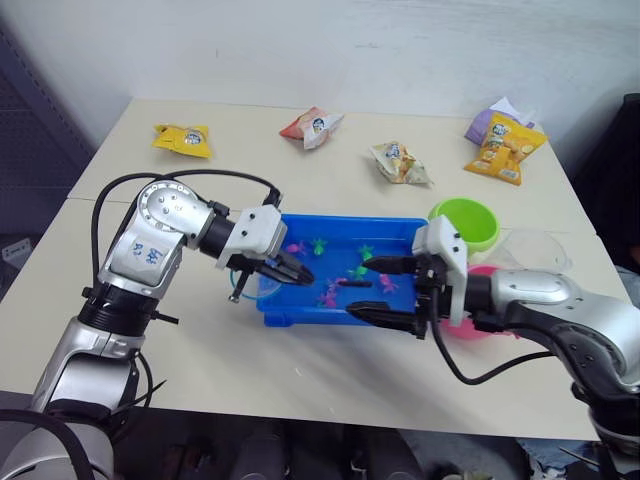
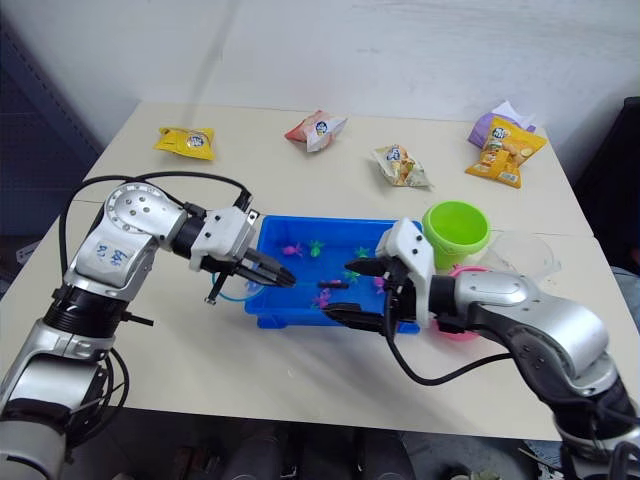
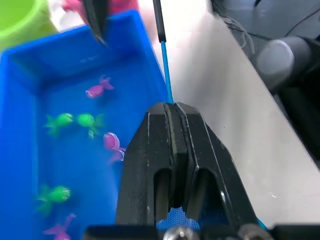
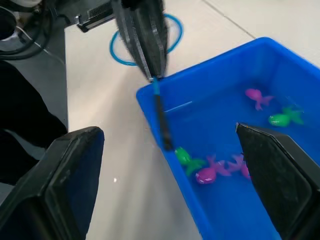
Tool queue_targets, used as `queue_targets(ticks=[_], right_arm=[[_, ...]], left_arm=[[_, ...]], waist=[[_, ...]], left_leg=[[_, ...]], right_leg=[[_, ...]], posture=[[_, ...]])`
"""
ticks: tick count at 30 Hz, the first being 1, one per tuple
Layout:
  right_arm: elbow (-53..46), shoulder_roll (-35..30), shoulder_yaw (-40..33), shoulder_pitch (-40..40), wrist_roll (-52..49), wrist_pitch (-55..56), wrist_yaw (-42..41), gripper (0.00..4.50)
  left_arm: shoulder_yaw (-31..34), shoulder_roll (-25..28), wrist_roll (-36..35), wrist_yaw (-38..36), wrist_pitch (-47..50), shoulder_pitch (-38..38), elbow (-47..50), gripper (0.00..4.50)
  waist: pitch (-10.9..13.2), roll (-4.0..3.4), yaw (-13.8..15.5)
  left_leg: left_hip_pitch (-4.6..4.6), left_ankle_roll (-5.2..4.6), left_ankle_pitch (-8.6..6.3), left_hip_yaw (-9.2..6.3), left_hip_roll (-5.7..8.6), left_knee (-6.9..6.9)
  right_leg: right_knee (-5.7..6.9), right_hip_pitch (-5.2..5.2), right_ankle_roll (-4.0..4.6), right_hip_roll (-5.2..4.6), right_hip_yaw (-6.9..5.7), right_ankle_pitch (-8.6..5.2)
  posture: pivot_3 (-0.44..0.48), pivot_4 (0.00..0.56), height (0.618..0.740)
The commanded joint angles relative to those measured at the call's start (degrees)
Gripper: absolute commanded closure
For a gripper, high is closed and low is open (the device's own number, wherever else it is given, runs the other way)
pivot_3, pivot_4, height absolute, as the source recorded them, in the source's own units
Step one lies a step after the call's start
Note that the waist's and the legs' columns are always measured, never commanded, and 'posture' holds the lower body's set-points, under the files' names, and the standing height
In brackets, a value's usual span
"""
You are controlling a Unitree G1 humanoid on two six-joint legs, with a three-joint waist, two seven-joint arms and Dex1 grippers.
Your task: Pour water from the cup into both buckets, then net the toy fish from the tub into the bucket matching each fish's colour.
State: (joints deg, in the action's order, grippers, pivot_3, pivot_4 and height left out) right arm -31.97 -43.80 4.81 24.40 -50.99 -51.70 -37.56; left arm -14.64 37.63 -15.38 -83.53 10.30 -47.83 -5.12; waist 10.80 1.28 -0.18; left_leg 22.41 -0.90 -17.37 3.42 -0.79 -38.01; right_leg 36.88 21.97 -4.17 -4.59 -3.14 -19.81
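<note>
I can see pale glints of water [image 4: 179,106] inside the blue tub, so the toy fish [image 1: 388,283] will drift around when I scoop among them with the net.
The blue tub [image 1: 300,316] sits mid-table with several pink and green toy fish [image 3: 95,90] in it. My left gripper [image 1: 296,272] is shut on the net's thin handle [image 4: 161,116] over the tub's left rim. The blue hoop [image 1: 243,284] hangs behind its fingers, outside the tub. The handle's dark end points across the tub, between the fingers of my right gripper [image 1: 387,292], which stands open over the tub's right end. The green bucket [image 1: 466,222] stands behind that arm. The pink bucket [image 1: 478,331] is partly hidden under it. The clear cup [image 1: 536,250] is at the far right.
Snack bags lie along the back of the table: a yellow bag [image 1: 182,139], a red and white bag [image 1: 312,126], a pale bag [image 1: 400,163], an orange bag [image 1: 506,150] and a purple bag [image 1: 492,122]. The table's front edge is close below the tub.
</note>
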Motion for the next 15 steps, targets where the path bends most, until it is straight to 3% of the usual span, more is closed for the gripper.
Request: queue_targets(ticks=[1,15], right_arm=[[-1.6,0.8,-0.8,1.0,-1.7,-1.8,-0.1,0.00],[0.1,4.9,-0.2,3.3,-1.1,-5.7,1.3,0.00]], left_arm=[[-0.4,-0.7,0.8,0.5,0.4,-0.4,-0.1,4.45],[-2.2,-2.4,2.5,0.7,0.9,-0.2,-0.4,4.45]], waist=[[0.0,0.00,0.0],[0.0,0.00,0.0]], left_leg=[[0.00,-0.02,-0.01,-0.01,0.00,0.00],[0.02,-0.01,0.00,-0.04,0.00,-0.02]], right_leg=[[0.00,-0.01,0.00,0.00,0.00,0.00],[0.12,0.02,0.00,0.01,-0.01,0.00]], posture=[[0.000,0.150,0.738],[0.000,0.150,0.738]])
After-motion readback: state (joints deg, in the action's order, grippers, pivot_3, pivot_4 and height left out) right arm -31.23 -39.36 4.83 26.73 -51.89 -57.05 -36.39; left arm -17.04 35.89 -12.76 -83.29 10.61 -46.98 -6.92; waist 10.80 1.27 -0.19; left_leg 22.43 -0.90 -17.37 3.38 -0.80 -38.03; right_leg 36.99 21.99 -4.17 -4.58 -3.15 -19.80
